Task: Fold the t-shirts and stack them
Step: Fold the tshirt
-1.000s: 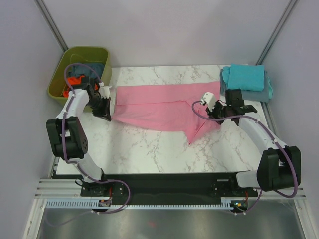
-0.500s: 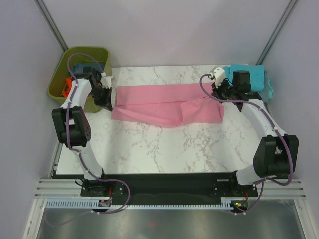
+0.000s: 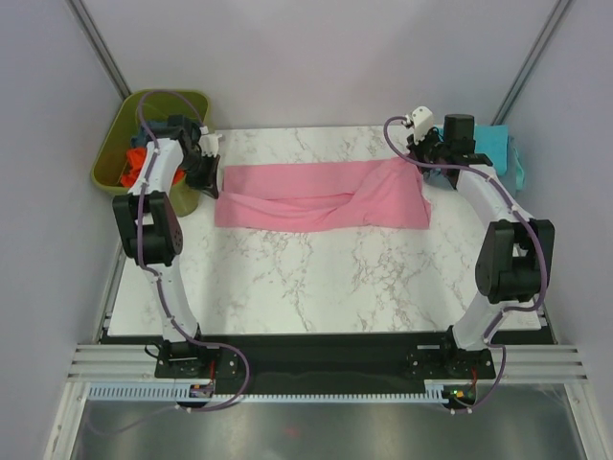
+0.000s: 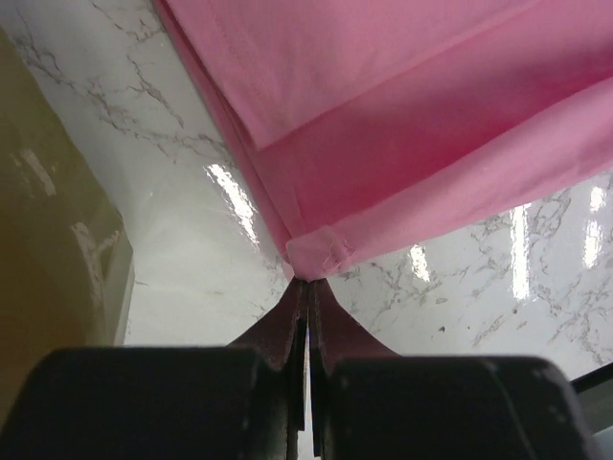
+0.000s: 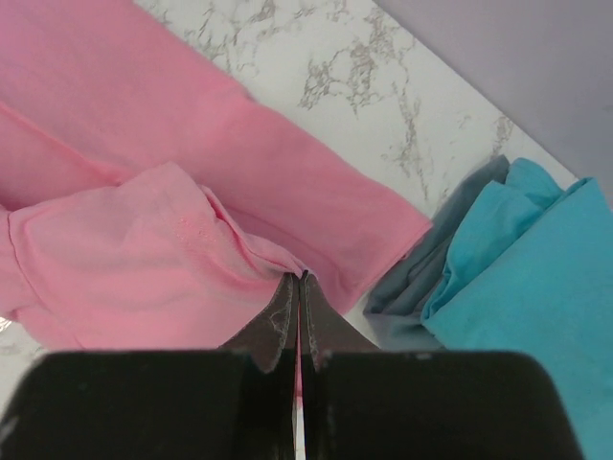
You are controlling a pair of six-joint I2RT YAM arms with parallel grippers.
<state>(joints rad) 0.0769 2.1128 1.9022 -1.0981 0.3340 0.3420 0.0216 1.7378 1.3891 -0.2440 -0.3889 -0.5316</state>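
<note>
The held fold [image 5: 251, 251] is over the light pink t-shirt's spread far layer [image 5: 340, 206], so my right gripper should keep going outward until it lets go of the fold there.
The light pink t-shirt [image 3: 321, 195] lies as a long folded band across the far part of the marble table [image 3: 316, 278]. My left gripper [image 3: 208, 175] is shut on its left corner [image 4: 316, 257], beside the tub. My right gripper [image 3: 423, 161] is shut on a fold at its right end [image 5: 259, 254]. A folded turquoise t-shirt [image 3: 498, 153] lies on a slate blue one [image 5: 431, 278] at the back right, just past the right gripper. An orange t-shirt [image 3: 134, 163] shows inside the tub.
The olive-green plastic tub [image 3: 153, 105] stands at the back left corner, touching the left arm. Grey walls close in behind and at both sides. The near half of the marble table has nothing on it.
Both grippers have carried the shirt's near edge towards the back, folding it over into a narrower band. The right gripper moved from mid-table up to the stack.
</note>
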